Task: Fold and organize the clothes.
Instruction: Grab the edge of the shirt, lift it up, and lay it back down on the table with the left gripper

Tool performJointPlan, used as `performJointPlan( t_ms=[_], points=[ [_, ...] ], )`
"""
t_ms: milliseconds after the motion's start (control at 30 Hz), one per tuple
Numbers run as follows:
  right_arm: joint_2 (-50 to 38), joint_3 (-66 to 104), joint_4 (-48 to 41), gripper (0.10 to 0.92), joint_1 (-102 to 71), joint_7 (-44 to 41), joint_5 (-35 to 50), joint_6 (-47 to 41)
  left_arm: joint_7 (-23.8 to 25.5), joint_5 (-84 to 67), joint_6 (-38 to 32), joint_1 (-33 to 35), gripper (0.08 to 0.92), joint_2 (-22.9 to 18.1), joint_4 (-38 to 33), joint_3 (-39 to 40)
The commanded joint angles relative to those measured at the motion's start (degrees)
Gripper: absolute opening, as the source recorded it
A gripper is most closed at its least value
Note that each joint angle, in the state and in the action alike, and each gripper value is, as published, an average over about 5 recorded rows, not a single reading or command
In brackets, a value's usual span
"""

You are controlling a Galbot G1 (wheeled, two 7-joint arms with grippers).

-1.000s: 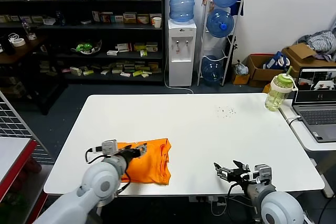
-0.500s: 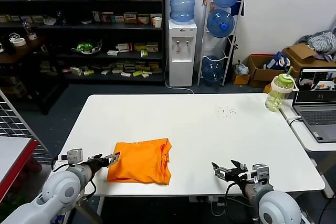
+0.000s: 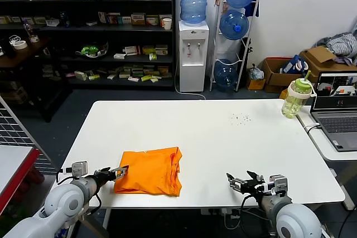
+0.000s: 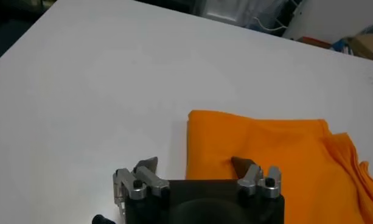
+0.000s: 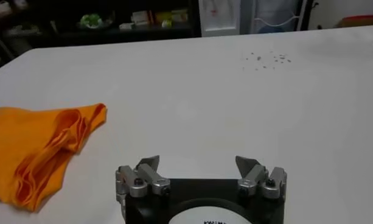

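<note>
My left gripper will bring the orange T-shirt [image 3: 148, 172] along as a folded bundle when I lift and flip it, because its fingers are on both sides of the smooth folded edge [image 4: 188, 145].
The orange T-shirt [image 3: 149, 171] lies folded into a small rectangle on the white table [image 3: 223, 137], near the front left edge; no lettering shows. It also shows in the left wrist view [image 4: 277, 155] and the right wrist view [image 5: 40, 143]. My left gripper [image 3: 119, 170] is open and empty, just off the shirt's left edge, with one fingertip over the cloth and one over bare table. My right gripper [image 3: 242, 181] is open and empty, low at the front right of the table, well apart from the shirt.
A green drinking bottle [image 3: 295, 97] stands at the table's far right corner, beside a laptop [image 3: 337, 115] on a side desk. A few dark specks [image 3: 241, 118] lie on the far table. A red-edged bench [image 3: 14, 165] stands to the left.
My left arm has pulled back from over the shirt to its left edge, leaving the folded shirt lying flat. My right arm has barely moved.
</note>
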Motion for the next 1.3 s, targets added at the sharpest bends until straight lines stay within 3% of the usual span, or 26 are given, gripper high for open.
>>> performJointPlan(
  t_ms=[33, 133, 933, 1100, 1300],
  points=[
    [0.0, 0.0, 0.0, 0.823, -0.1, 0.2, 0.0, 0.0, 2.4, 1.2, -0.5, 0.1, 0.820, -0.4, 2.1, 0.2],
    [-0.1, -0.1, 0.0, 0.823, 0.0, 0.2, 0.0, 0.0, 2.5, 1.5, -0.7, 0.3, 0.778, -0.7, 2.1, 0.4],
    [0.0, -0.3, -0.4, 0.823, -0.2, 0.2, -0.1, 0.2, 2.1, 3.5, -2.2, 1.3, 0.115, -1.7, -1.6, 0.3],
    [0.1, -0.2, -0.5, 0.823, 0.0, -0.1, -0.3, 0.6, 0.5, 7.4, -1.9, 1.6, 0.090, 0.7, -5.7, -1.3],
    [0.4, -0.2, -1.1, 0.823, 0.4, -0.8, -0.9, 1.6, -1.0, 9.1, -0.4, 2.3, 0.090, 7.9, -8.1, -5.9]
  ],
)
